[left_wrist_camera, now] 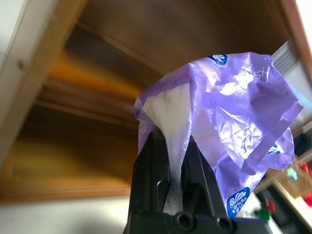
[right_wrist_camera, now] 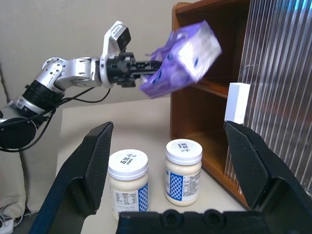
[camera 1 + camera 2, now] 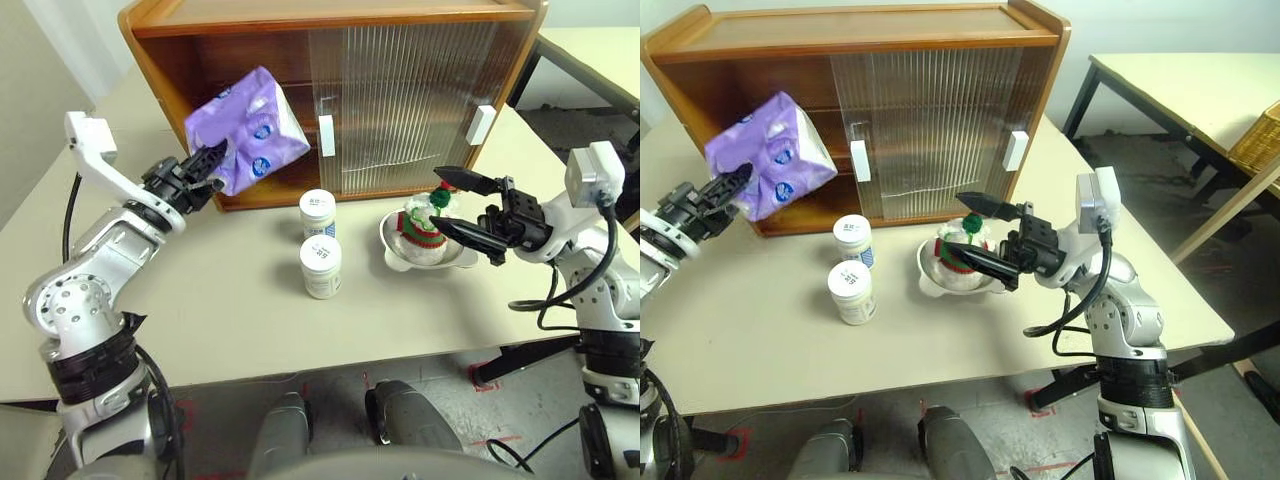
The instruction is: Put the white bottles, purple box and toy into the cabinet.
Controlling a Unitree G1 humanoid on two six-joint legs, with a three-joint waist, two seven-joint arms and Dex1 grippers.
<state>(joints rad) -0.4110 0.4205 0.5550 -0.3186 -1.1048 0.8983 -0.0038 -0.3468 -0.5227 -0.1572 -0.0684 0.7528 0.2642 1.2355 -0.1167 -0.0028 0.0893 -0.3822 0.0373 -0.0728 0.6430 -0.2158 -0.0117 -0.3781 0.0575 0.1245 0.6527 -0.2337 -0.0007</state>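
The purple box (image 3: 250, 130) is ahead of the left gripper's fingers and the cabinet's upper shelf (image 3: 300, 107) is empty, so the robot should carry on up and in and release the box there.
My left gripper (image 3: 213, 160) is shut on a corner of the purple packet (image 3: 252, 128), held in the air in front of the cabinet's (image 3: 330, 25) open left side, level with the shelf. Two white bottles (image 3: 318, 213) (image 3: 321, 266) stand upright on the table just before the cabinet. The toy (image 3: 425, 222) sits in a shallow bowl (image 3: 400, 250) to their right. My right gripper (image 3: 452, 203) is open, its fingers higher than the toy without touching it. In the right wrist view both bottles (image 2: 128, 182) (image 2: 184, 170) show between my spread fingers.
The cabinet's ribbed sliding doors (image 3: 410, 95) with white handles (image 3: 327, 136) cover its middle and right. A second table (image 3: 1180, 90) and a wicker basket (image 3: 1260, 140) stand to the far right. The table's front edge (image 3: 300, 365) runs close below the bottles.
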